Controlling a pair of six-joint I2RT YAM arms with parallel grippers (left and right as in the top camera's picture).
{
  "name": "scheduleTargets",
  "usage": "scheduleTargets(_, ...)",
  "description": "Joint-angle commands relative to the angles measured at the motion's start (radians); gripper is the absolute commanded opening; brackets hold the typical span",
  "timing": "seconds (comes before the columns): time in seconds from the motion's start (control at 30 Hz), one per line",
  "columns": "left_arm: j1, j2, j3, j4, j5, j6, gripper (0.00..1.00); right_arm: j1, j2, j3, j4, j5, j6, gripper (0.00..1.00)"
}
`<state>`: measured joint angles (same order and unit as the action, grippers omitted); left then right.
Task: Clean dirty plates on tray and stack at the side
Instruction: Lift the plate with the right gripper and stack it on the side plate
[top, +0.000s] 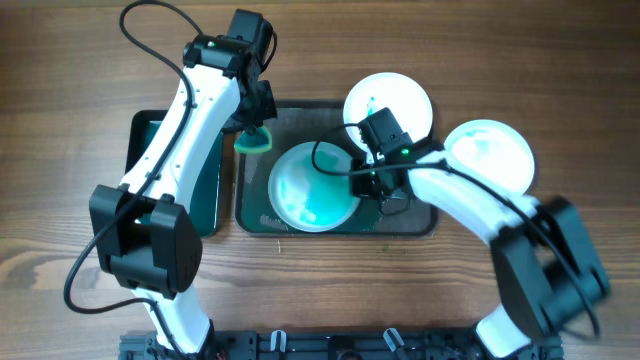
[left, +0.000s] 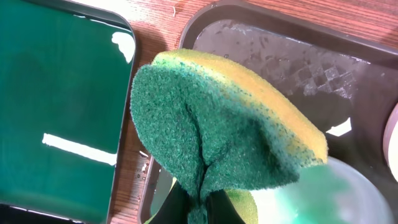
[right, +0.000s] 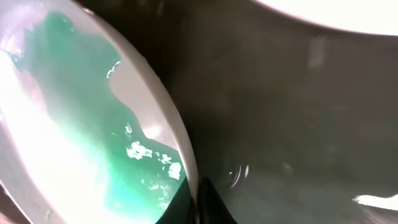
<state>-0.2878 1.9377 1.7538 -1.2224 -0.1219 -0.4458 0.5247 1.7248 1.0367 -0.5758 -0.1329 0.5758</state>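
Note:
Next, I lift the white plate with my right gripper and tip it to drain it over the large dark tray before I stack it on the side plate, because teal-green liquid pools across the plate.
A white plate with teal-green smears is held just above the large dark tray. My right gripper is shut on its right rim; the right wrist view shows the rim pinched between the fingers. My left gripper is shut on a yellow-and-green sponge, held over the tray's far left corner, just beside the plate. In the left wrist view the sponge fills the middle. A second white plate overlaps the tray's far right rim. A third plate lies on the table to the right.
A smaller dark green tray lies to the left of the large tray, partly under my left arm; it also shows in the left wrist view. The tabletop is wood.

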Motion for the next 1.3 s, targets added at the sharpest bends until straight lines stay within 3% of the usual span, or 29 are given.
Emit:
scheduleTargets(0.0, -0.001, -0.007, 0.017, 0.010, 0.010, 0.019, 0.04, 0.082, -0.207, 0.021, -0.089, 0.414, -0.026, 0.04)
scheduleTargets(0.17, -0.003, -0.007, 0.017, 0.013, 0.011, 0.019, 0.04, 0.208, -0.342, 0.023, -0.173, 0.843, -0.066, 0.04)
scheduleTargets(0.3, -0.003, -0.007, 0.017, 0.014, 0.036, 0.019, 0.04, 0.300, -0.341, 0.027, -0.128, 1.113, -0.157, 0.04)
scheduleTargets(0.37, -0.003, -0.007, 0.017, 0.014, 0.036, 0.019, 0.04, 0.349, -0.341, 0.027, -0.072, 1.238, -0.260, 0.04)
scheduleTargets(0.47, -0.003, -0.007, 0.017, 0.014, 0.036, 0.020, 0.04, 0.445, -0.341, 0.027, 0.148, 1.484, -0.599, 0.04)
scheduleTargets(0.6, -0.003, -0.007, 0.017, 0.014, 0.036, 0.019, 0.04, 0.502, -0.341, 0.026, 0.373, 1.559, -0.829, 0.04)
scheduleTargets(0.7, -0.003, -0.007, 0.017, 0.014, 0.036, 0.019, 0.04, 0.505, -0.341, 0.019, 0.373, 1.553, -0.797, 0.04)
scheduleTargets(0.8, -0.003, -0.007, 0.017, 0.014, 0.036, 0.019, 0.04, 0.505, -0.341, 0.012, 0.335, 1.443, -0.645, 0.05)
scheduleTargets(0.9, -0.003, -0.007, 0.017, 0.013, 0.036, 0.019, 0.04, 0.500, -0.341, 0.008, 0.176, 1.256, -0.402, 0.04)
scheduleTargets(1.0, -0.003, -0.007, 0.017, 0.013, 0.036, 0.019, 0.04, 0.424, -0.341, 0.009, -0.005, 0.836, -0.099, 0.04)
scheduleTargets(1.13, -0.003, -0.007, 0.017, 0.013, 0.036, 0.020, 0.04, 0.231, -0.374, 0.028, -0.017, 0.368, -0.056, 0.04)
scheduleTargets(1.17, -0.003, -0.007, 0.017, 0.013, 0.036, 0.020, 0.04, 0.109, -0.425, 0.044, -0.019, 0.221, -0.051, 0.04)
scheduleTargets(1.27, -0.003, -0.007, 0.017, 0.013, 0.036, 0.019, 0.04, -0.175, -0.509, 0.046, -0.064, 0.048, -0.050, 0.04)
